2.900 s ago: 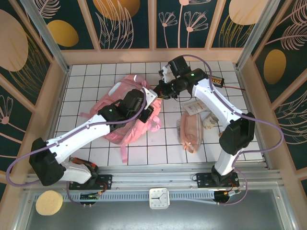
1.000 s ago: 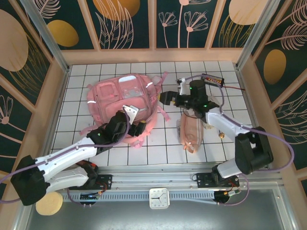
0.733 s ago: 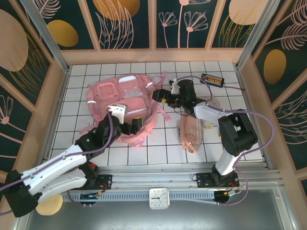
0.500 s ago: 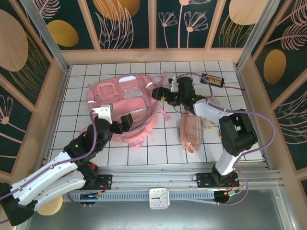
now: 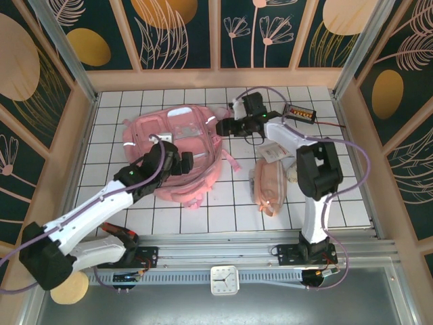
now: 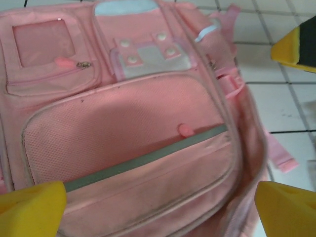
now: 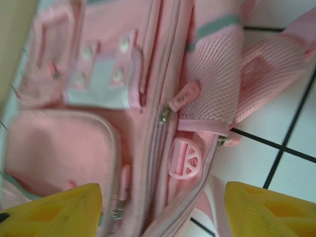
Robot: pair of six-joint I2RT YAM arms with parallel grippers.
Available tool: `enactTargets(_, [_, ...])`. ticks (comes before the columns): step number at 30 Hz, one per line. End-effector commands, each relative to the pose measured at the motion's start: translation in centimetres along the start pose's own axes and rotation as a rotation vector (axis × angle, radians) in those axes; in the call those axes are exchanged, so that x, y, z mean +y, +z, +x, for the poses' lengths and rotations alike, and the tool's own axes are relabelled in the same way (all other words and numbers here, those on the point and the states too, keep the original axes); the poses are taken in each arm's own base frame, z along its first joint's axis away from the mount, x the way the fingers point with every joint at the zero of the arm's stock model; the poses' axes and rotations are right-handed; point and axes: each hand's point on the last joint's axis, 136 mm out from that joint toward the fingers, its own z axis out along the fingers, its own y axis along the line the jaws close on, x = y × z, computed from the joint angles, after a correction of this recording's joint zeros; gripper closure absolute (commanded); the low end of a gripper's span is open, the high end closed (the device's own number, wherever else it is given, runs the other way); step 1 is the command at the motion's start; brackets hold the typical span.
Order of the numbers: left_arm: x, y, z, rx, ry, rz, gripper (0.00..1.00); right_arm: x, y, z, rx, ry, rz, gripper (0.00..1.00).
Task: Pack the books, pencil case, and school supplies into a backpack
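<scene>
My gripper will pull the backpack's pocket, and as a pink pull tab (image 6: pixel 185 130) sticks out above the grey strip (image 6: pixel 146 157), I should expect a hidden zipper behind it.
The pink backpack (image 5: pixel 169 139) lies flat, front side up, on the left half of the tiled table. My left gripper (image 5: pixel 188 162) hovers open over its lower front pocket (image 6: pixel 133 163), with a yellow fingertip (image 6: pixel 29 210) at either side and nothing between them. At the bag's right edge my right gripper (image 5: pixel 223 127) is open above the zipper (image 7: pixel 160 128) and a round pink buckle (image 7: pixel 184 158). The pale-pink pencil case (image 5: pixel 269 184) lies right of the bag. The clear-and-white supplies packet (image 5: pixel 273 153) lies just above it. The books are hidden.
A small black wired device (image 5: pixel 300 112) sits at the back right. Pink straps (image 5: pixel 233 162) trail from the bag onto the tiles. Wooden walls close in the table on three sides. Bare tiles lie along the near edge.
The backpack went from bunched up between both grippers to lying flat. The left arm drew back, then reached over the front pocket again. The right gripper moved left to the bag's edge.
</scene>
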Motion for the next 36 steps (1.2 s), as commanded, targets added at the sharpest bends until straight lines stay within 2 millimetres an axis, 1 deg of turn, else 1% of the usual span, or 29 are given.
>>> enactTargets(1, [0.0,1.4,2.4,0.135,0.14,-0.016,0.05,0.3,1.1,-0.8,-0.016,-0.203,-0.005,0.33])
enactTargets(3, [0.2,2.2,3.1,0.184,0.23,-0.038,0.05,-0.3,1.5,-1.5,-0.019,-0.201,-0.008,0.32])
enactTargets(5, [0.3,3.0,3.9,0.233,0.341,-0.047,0.05,-1.3,1.5,-2.0,-0.018,-0.134,-0.012,0.32])
enactTargets(7, [0.9,3.8,4.7,0.274,0.448,-0.077,0.05,-1.0,1.2,-1.7,-0.034,-0.123,-0.054,0.3])
enactTargets(10, [1.2,4.9,5.6,0.309,0.558,-0.086,0.04,-0.7,0.8,-1.0,-0.034,-0.115,-0.072,0.28])
enactTargets(11, [0.6,5.1,4.6,0.289,0.574,-0.085,0.03,-0.6,0.9,-0.8,-0.026,-0.106,-0.079,0.27])
enactTargets(16, [1.0,7.5,4.8,0.315,0.709,-0.137,0.03,-0.7,0.9,-0.2,-0.013,-0.081,-0.078,0.26])
enactTargets(20, [0.7,9.3,5.9,0.364,0.82,-0.123,0.08,-0.6,0.6,-0.3,-0.021,-0.078,-0.074,0.26])
enactTargets(24, [0.6,10.7,7.0,0.4,0.849,-0.108,0.14,-0.8,0.2,-0.5,-0.023,-0.073,-0.062,0.26])
enactTargets(26, [0.4,11.2,7.3,0.408,0.851,-0.09,0.22,-0.6,0.1,-0.5,-0.026,-0.066,-0.07,0.26])
enactTargets(27, [0.2,11.3,7.1,0.401,0.853,-0.086,0.31,-0.5,0.0,-0.4,-0.025,-0.064,-0.073,0.25])
enactTargets(29, [0.3,12.1,8.0,0.436,0.857,-0.083,0.58,-0.3,-0.1,-0.4,-0.025,-0.064,-0.078,0.26])
enactTargets(31, [0.3,12.3,8.4,0.452,0.853,-0.068,0.88,-0.1,-0.4,-0.4,-0.028,-0.082,-0.085,0.26])
enactTargets(32, [0.4,12.2,8.4,0.456,0.848,-0.071,1.0,-0.2,-0.5,-0.3,-0.029,-0.099,-0.085,0.26])
enactTargets(35, [-0.2,11.0,7.5,0.432,0.822,-0.035,1.0,0.1,-1.3,-0.4,-0.046,-0.215,-0.1,0.25])
enactTargets(36, [-0.9,9.9,6.1,0.382,0.805,-0.009,1.0,0.4,-1.7,-0.5,-0.061,-0.287,-0.104,0.23])
